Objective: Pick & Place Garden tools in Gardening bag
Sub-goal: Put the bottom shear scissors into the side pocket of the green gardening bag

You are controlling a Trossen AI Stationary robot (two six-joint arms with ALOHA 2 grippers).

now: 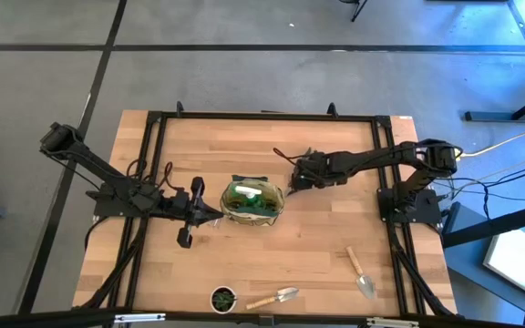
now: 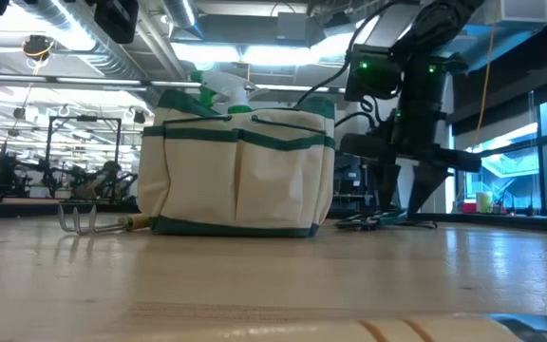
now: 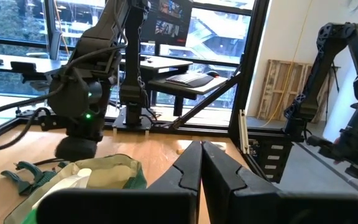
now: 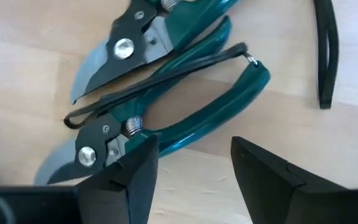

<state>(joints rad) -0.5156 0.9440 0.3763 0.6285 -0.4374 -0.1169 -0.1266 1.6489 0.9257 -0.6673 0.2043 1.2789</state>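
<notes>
I expect the pruner's free handle (image 4: 211, 45) to come along, still spread, when I lift the other handle, because a coiled spring (image 4: 134, 125) sits between the nearer pruner's parted handles.
The tan gardening bag (image 1: 253, 202) with green trim stands mid-table on its base (image 2: 235, 228); a green spray bottle with a white top (image 2: 221, 87) sticks out of its mouth. Two green-handled pruners (image 4: 166, 93) lie flat on the wood just right of the bag (image 2: 380, 220). My right gripper (image 4: 191, 177) hangs open over them, pointing steeply down, its fingers standing above the nearer pruner's handle; I see no touch. My left gripper (image 3: 201, 171) is shut and level, by the bag's left rim (image 1: 212, 211), holding nothing. A fork (image 2: 93, 223) lies left of the bag.
Two wooden-handled trowels lie near the front edge, one at the right (image 1: 363, 273) and one in the middle (image 1: 276, 297). A small white pot with a plant (image 1: 224, 298) sits beside the middle trowel. A black cord (image 4: 325, 50) lies by the pruners.
</notes>
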